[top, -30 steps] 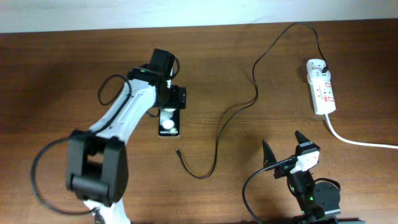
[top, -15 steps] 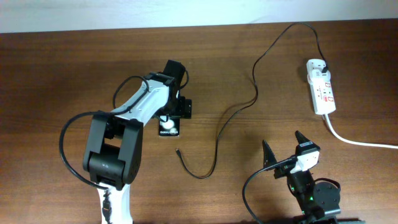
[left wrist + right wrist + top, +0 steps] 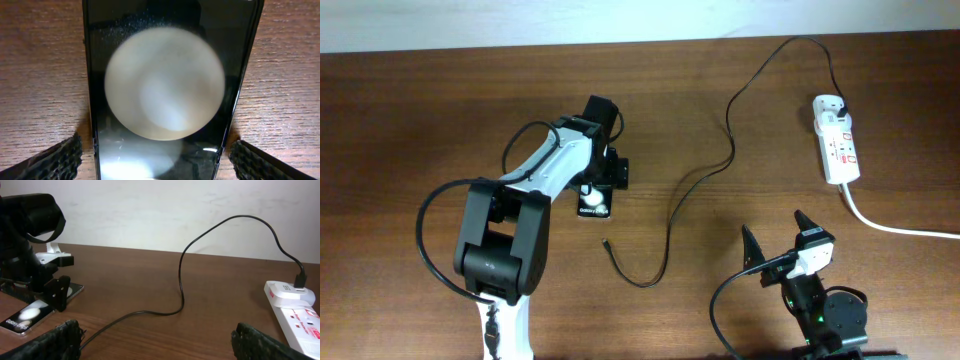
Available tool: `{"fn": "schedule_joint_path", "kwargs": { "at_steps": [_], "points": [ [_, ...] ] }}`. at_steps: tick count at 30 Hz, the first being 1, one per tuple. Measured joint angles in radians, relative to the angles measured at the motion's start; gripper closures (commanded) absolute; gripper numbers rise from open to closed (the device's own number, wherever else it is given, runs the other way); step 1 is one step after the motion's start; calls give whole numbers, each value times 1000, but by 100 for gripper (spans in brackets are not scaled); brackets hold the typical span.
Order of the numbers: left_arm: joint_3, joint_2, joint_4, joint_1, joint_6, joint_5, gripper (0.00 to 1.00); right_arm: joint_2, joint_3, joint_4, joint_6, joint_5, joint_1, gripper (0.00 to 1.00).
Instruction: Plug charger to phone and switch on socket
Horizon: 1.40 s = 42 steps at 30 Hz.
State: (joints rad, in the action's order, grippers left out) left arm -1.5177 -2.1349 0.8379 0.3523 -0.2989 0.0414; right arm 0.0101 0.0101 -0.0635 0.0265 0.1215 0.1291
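Observation:
The flat phone's long sides (image 3: 92, 107) are between the fingers of my left gripper, so I should lift the phone (image 3: 595, 204), hold it steady with my right gripper and grip it again across its thickness.
The black phone (image 3: 592, 206) lies flat on the table and fills the left wrist view (image 3: 165, 60), with a big white disc pictured on its face. My left gripper (image 3: 597, 187) is open and low over it, one finger (image 3: 55, 161) on each long side with a thin gap of wood showing. The black charger cable (image 3: 720, 160) runs from the white socket (image 3: 838, 146) in a long curve to its loose connector tip (image 3: 605, 242), just below the phone. My right gripper (image 3: 775, 243) is open and empty near the front edge, away from all of them.
The thick white cord (image 3: 900, 228) leaves the socket toward the right edge. In the right wrist view the cable (image 3: 181, 280) arcs across the wood, with the socket (image 3: 295, 305) at the right and the phone (image 3: 27, 316) at the left.
My left arm has swung its elbow to the right and its gripper has settled lower around the phone. The phone, the cable and the right arm have hardly moved.

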Motion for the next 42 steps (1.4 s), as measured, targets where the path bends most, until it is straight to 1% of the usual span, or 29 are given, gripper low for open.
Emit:
{"fn": "schedule_joint_path", "kwargs": {
  "at_steps": [1, 2, 3, 4, 5, 8, 12, 16, 18, 19, 22, 27, 30, 31, 33, 36, 37, 39, 41, 42],
  "points": [
    [0, 0, -4, 0, 0, 1, 1, 0, 0, 0, 1, 0, 0, 1],
    [0, -1, -8, 0, 0, 2, 6, 0, 0, 0, 0, 0, 0, 1],
    [0, -1, -8, 0, 0, 2, 12, 0, 0, 0, 0, 0, 0, 1],
    [0, -1, -9, 0, 1, 2, 20, 0, 0, 0, 0, 0, 0, 2],
    [-1, -1, -8, 0, 2, 2, 18, 0, 0, 0, 0, 0, 0, 1],
    [-4, -1, 10, 0, -54, 8, 19, 0, 0, 0, 0, 0, 0, 1],
    [-4, -1, 13, 0, -82, 8, 28, 0, 0, 0, 0, 0, 0, 2],
    [-18, -2, 72, -24, -105, 8, 32, 0, 0, 0, 0, 0, 0, 1],
    [-27, -2, 102, -55, -111, 6, 39, 0, 0, 0, 1, 0, 0, 1],
    [-40, -2, 118, -71, -113, -3, 41, 0, 0, 0, 0, 0, 0, 1],
    [-63, 19, 146, -90, -114, -11, 39, 0, 0, 0, 0, 0, 0, 1],
    [-76, 143, 206, -93, -114, -27, 37, 0, 0, 0, 0, 0, 0, 1],
    [-80, 157, 220, -96, -113, -70, 36, 0, 0, 1, 0, 0, 0, 1],
    [-80, 157, 222, -101, -110, -106, 36, 0, 0, 4, 0, 6, 0, 1],
    [-80, 157, 222, -113, -98, -167, 36, 0, 0, 29, 15, 93, 0, 1],
    [-80, 157, 225, -117, -51, -245, 36, 5, 7, 9, 107, 209, 0, 1],
    [-80, 157, 225, -117, -36, -264, 36, 22, 30, -8, 150, 239, 0, 1],
    [-80, 157, 224, -117, -13, -298, 35, 73, 99, -45, 183, 268, 0, 1],
    [-80, 157, 224, -117, 1, -327, 34, 205, 253, -91, 206, 318, 0, 1],
    [-80, 157, 222, -117, 4, -335, 34, 263, 329, -160, 211, 341, 0, 1]
  ]
}}
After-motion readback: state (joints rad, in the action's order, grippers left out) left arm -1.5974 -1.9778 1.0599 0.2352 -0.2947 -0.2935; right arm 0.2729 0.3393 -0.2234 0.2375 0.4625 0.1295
